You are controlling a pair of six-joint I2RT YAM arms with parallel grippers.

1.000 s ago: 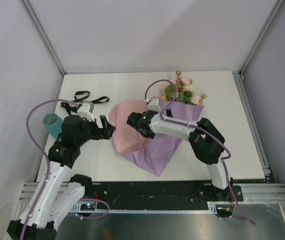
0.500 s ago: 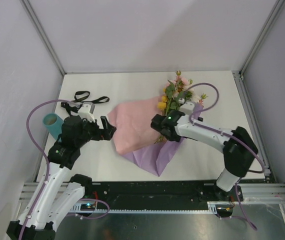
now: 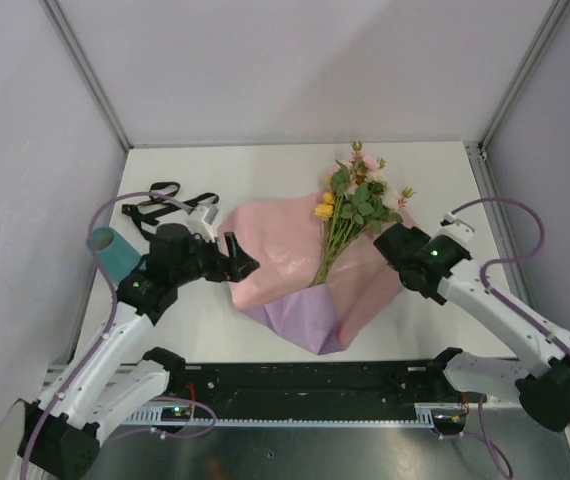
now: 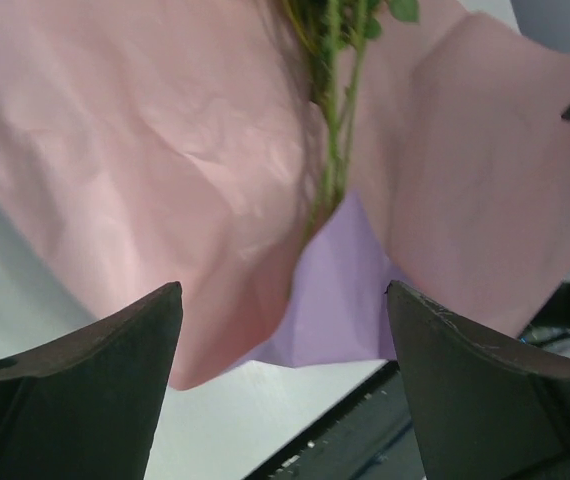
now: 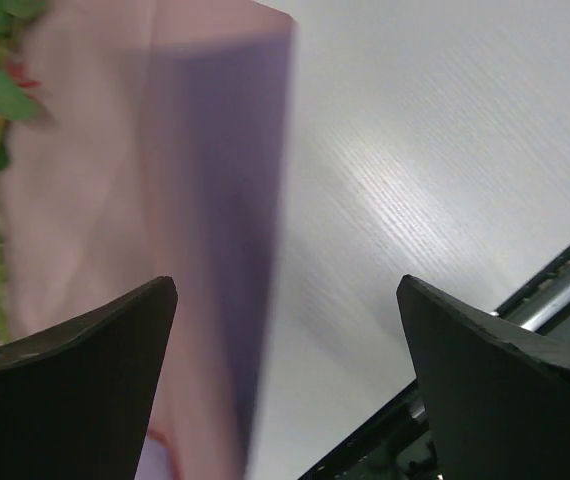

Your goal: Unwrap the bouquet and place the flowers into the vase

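The purple paper fold hides the flowers' stem ends (image 3: 316, 287), so the robot's left gripper should move away while its right gripper grabs the fold (image 3: 303, 317) and opens it out flat.
The bouquet lies unwrapped in the top view. Its paper (image 3: 270, 255) is pink inside and purple outside, with the near end still folded up. The flowers (image 3: 355, 195) rest on it, thin stems (image 3: 327, 255) bare and running toward me. My left gripper (image 3: 240, 265) is open at the pink sheet's left edge and holds nothing. In the left wrist view the pink paper (image 4: 155, 150) and the stems (image 4: 330, 150) lie beyond my left gripper (image 4: 283, 295). My right gripper (image 3: 393, 245) is open at the wrap's right flap, and in its own view my right gripper (image 5: 285, 285) is empty. The teal vase (image 3: 105, 248) sits far left, partly behind my left arm.
A black ribbon (image 3: 170, 195) lies on the white table (image 3: 445, 190) at the back left. Grey walls close in the back and both sides. A black rail (image 3: 365, 375) runs along the near edge.
My right arm swung from above the pink sheet to the wrap's right side. The right flap now lies open, baring the stems. My left gripper moved right to the pink paper's edge.
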